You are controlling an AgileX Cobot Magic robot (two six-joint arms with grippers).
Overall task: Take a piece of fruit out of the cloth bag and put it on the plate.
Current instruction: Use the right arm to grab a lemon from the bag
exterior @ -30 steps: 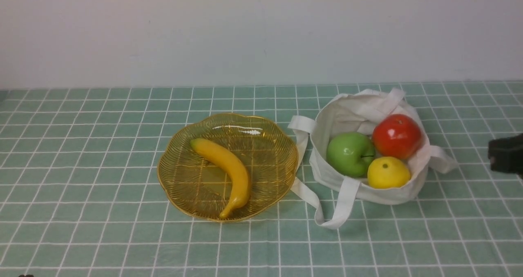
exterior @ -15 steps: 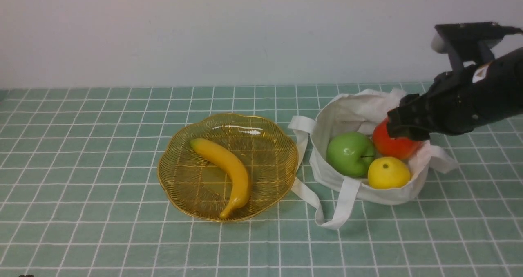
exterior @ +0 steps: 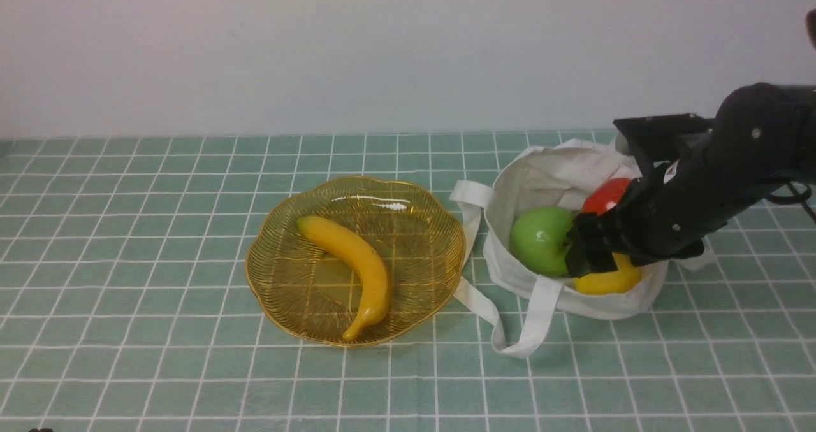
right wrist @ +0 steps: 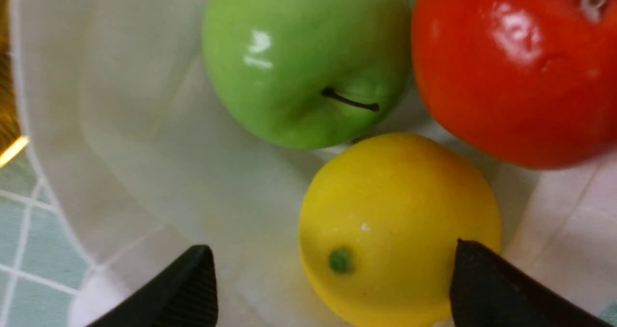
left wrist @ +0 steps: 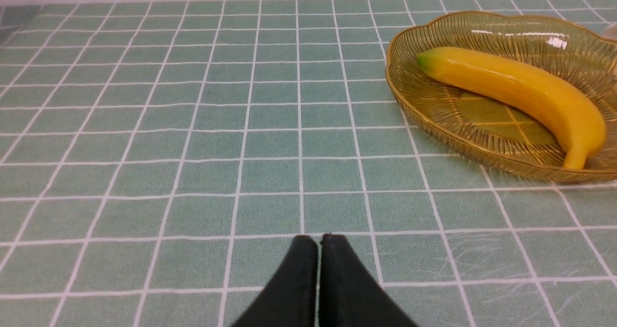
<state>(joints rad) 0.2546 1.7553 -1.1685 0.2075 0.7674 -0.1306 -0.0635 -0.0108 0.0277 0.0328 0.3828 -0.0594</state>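
The banana [exterior: 363, 261] leaves a narrow space on the plate [exterior: 419, 265] toward the bag. The banana will therefore move aside when I set the lemon down there.
The lemon [exterior: 613, 283] [right wrist: 400, 221] lies in the near right corner of the off-white cloth bag [exterior: 529, 177] [right wrist: 144, 124], on the right of the table. My right gripper [exterior: 583, 255] [right wrist: 332, 254] reaches down into the bag, open wide. The lemon sits between its fingertips: one is close beside the lemon, the other stands clear of it. The amber plate [exterior: 421, 241] [left wrist: 434, 110] is left of the bag. My left gripper [left wrist: 318, 238] is shut and empty, low over the cloth left of the plate.
A banana [exterior: 357, 260] [left wrist: 516, 86] lies across the plate. A green apple [exterior: 539, 237] [right wrist: 303, 57] and a red tomato [exterior: 605, 193] [right wrist: 520, 66] share the bag with the lemon. The bag's strap handles [exterior: 510, 330] trail toward the plate and the table's front.
My right arm came in from the right edge, passed over the red apple and dropped to the lemon, with its jaws spreading apart. The fruit, the bag and the plate stayed put.
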